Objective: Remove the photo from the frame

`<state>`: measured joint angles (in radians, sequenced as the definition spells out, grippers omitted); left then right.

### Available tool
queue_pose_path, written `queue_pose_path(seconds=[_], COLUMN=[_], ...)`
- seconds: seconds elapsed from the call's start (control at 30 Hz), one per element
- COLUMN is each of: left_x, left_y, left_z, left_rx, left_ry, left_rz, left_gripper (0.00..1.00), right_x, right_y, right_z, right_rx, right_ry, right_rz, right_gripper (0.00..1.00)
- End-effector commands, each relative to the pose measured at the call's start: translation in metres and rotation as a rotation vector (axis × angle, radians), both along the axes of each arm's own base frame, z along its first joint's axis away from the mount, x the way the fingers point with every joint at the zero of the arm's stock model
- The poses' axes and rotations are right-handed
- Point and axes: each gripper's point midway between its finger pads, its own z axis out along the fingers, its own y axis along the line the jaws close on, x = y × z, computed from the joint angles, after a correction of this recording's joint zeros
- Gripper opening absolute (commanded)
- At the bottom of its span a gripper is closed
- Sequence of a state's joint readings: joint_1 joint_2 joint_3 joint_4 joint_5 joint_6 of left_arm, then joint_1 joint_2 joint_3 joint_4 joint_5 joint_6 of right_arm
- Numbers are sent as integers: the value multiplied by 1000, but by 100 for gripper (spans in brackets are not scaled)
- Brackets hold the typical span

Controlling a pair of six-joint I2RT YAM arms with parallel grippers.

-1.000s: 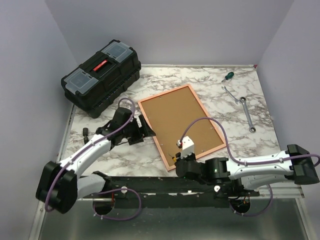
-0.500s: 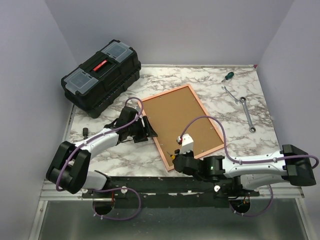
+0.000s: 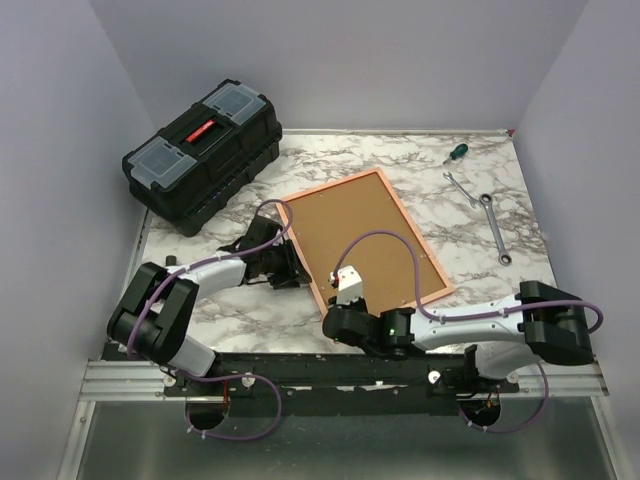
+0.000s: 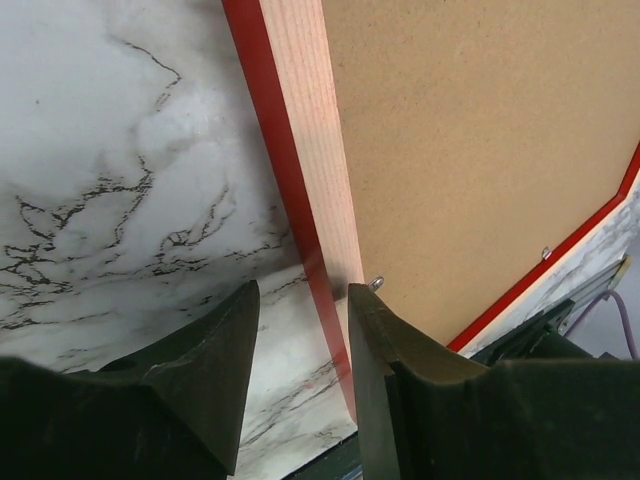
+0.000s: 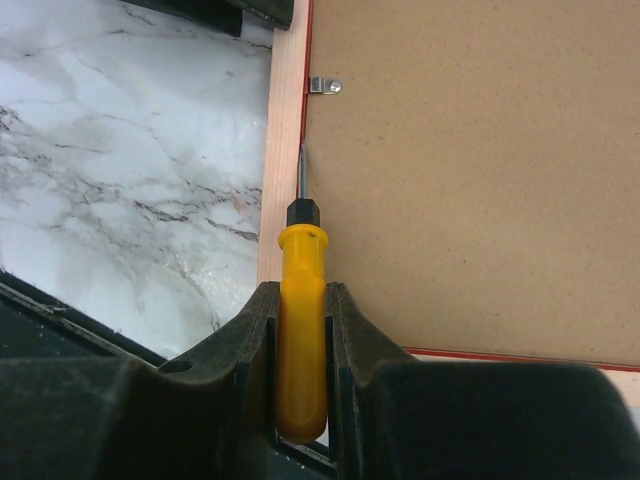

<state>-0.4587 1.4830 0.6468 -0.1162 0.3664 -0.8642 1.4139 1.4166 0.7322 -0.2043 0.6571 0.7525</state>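
The metal clip is crowded by my left gripper's open finger, so that gripper should shift farther along the rail and clamp it before the screwdriver lifts the clip.
The red frame lies face down on the marble table, its brown backing board facing up. The photo is hidden beneath the board. My left gripper is open and straddles the frame's left rail: one finger stands over the marble, the other over the wood, with a gap beside the red edge. My right gripper is shut on a yellow-handled screwdriver at the frame's near-left corner. The screwdriver's tip rests on the seam between rail and board, just below a metal clip.
A black toolbox stands at the back left. A green-handled screwdriver and two wrenches lie at the back right. A small black part sits near the left edge. Walls close in left, right and behind.
My left gripper has come down onto the frame's left rail with its jaws narrowing. My right gripper has slid left along the frame's near end with the screwdriver.
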Motion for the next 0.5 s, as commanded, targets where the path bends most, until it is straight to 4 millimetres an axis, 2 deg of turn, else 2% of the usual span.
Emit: queue_pose_path(seconds=[0.0, 0.2, 0.37, 0.47], left_x=[5, 5, 8, 12], left_y=[5, 8, 6, 4], left_z=[-5, -5, 6, 17], left_rx=[52, 68, 58, 48], left_ry=[0, -8, -45, -76], left_rz=[14, 12, -1, -9], left_gripper=[41, 40, 44, 56], right_x=[13, 21, 15, 16], right_y=[3, -1, 15, 11], right_z=[2, 4, 47, 64], right_rx=[-47, -86, 41, 95], right_ry=[-64, -105, -93, -107], right_rz=[-29, -60, -16, -22], right_gripper=[0, 0, 0, 0])
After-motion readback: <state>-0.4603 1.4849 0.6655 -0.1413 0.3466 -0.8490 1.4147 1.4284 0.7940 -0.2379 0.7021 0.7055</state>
